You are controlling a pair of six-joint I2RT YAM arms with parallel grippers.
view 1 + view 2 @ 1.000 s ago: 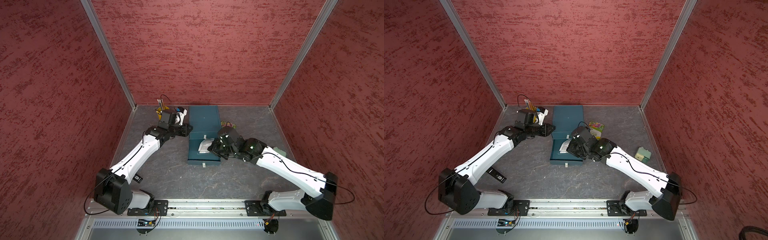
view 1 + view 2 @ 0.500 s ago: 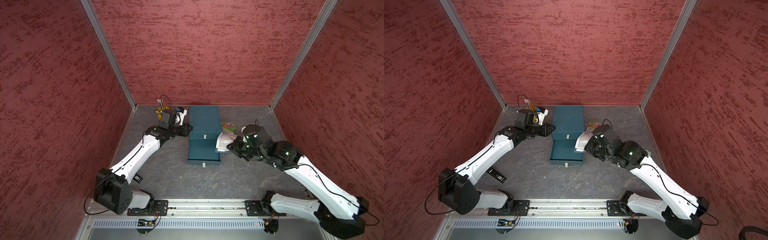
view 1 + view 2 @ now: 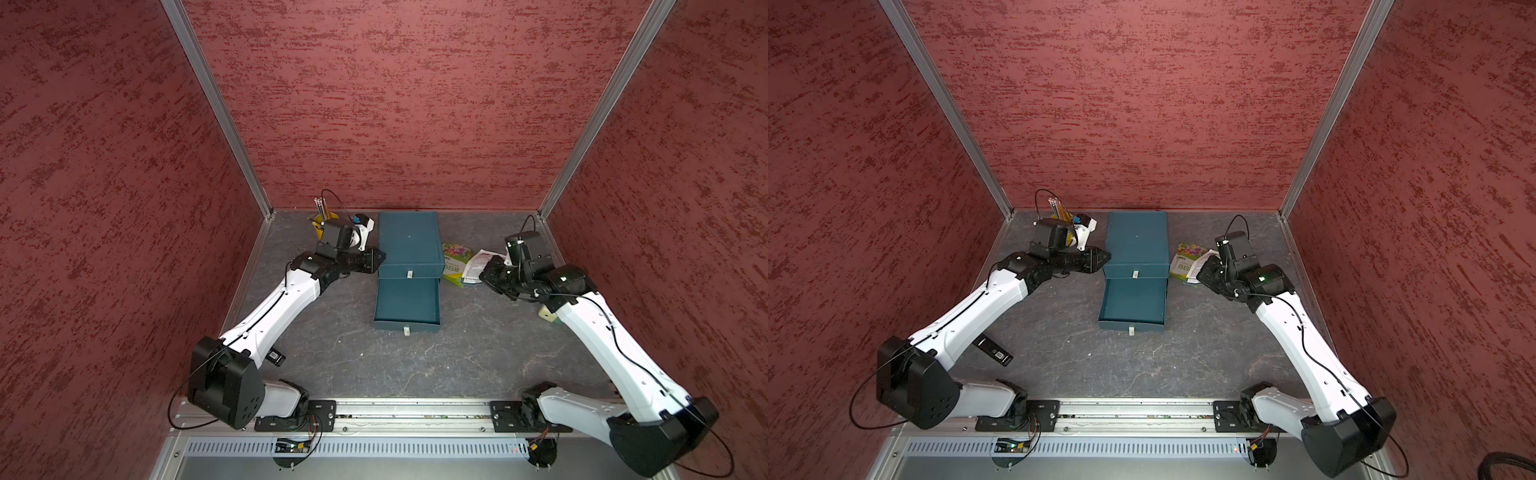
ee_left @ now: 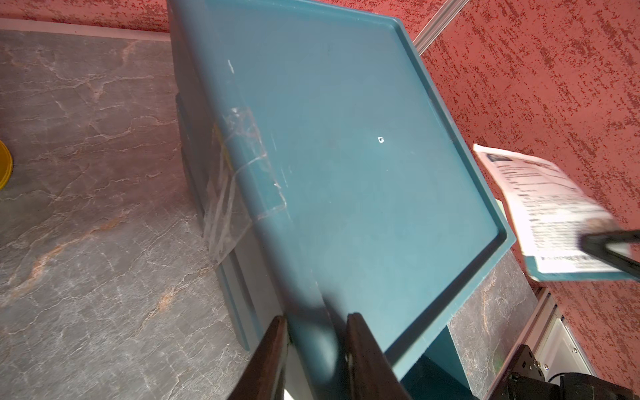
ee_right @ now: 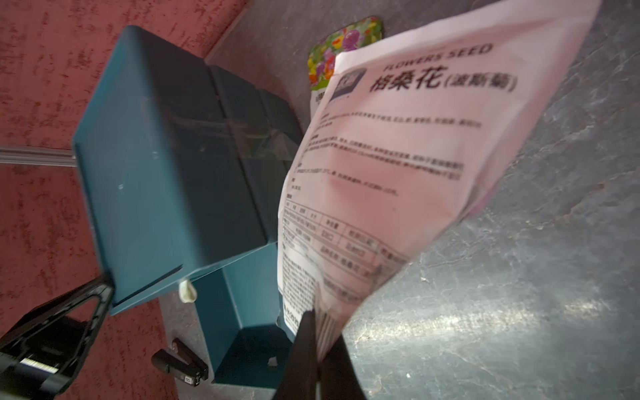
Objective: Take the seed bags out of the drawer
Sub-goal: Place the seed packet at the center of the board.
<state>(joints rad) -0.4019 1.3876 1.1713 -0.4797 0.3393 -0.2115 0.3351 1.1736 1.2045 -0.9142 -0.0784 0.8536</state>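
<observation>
I should keep lowering the white seed bag (image 3: 479, 266) with my right gripper until the bag meets the open table (image 3: 472, 293), and then let go, because the bag hangs clear of the drawer.
The teal cabinet (image 3: 409, 241) (image 3: 1136, 241) stands at the back middle, its lower drawer (image 3: 406, 325) (image 3: 1131, 322) pulled out with a bare floor. My left gripper (image 3: 376, 264) (image 4: 317, 320) is shut on the cabinet's left top edge. To the cabinet's right, my right gripper (image 3: 484, 274) (image 5: 320, 322) is shut on the bottom edge of a white seed bag (image 5: 398, 173) (image 3: 482, 262) with black text, held off the table. That bag hangs partly over a green-white flower-print seed bag (image 3: 455, 257) (image 5: 341, 45) lying flat by the cabinet.
A yellow pencil cup (image 3: 322, 214) stands in the back left corner behind my left wrist. A small black object (image 3: 274, 356) lies under my left forearm. A pale green block (image 3: 548, 314) sits by my right forearm. Red walls close in three sides.
My right arm has swung from over the open drawer to the right of the cabinet, carrying the white bag above the flower-print one. The left arm has stayed put.
</observation>
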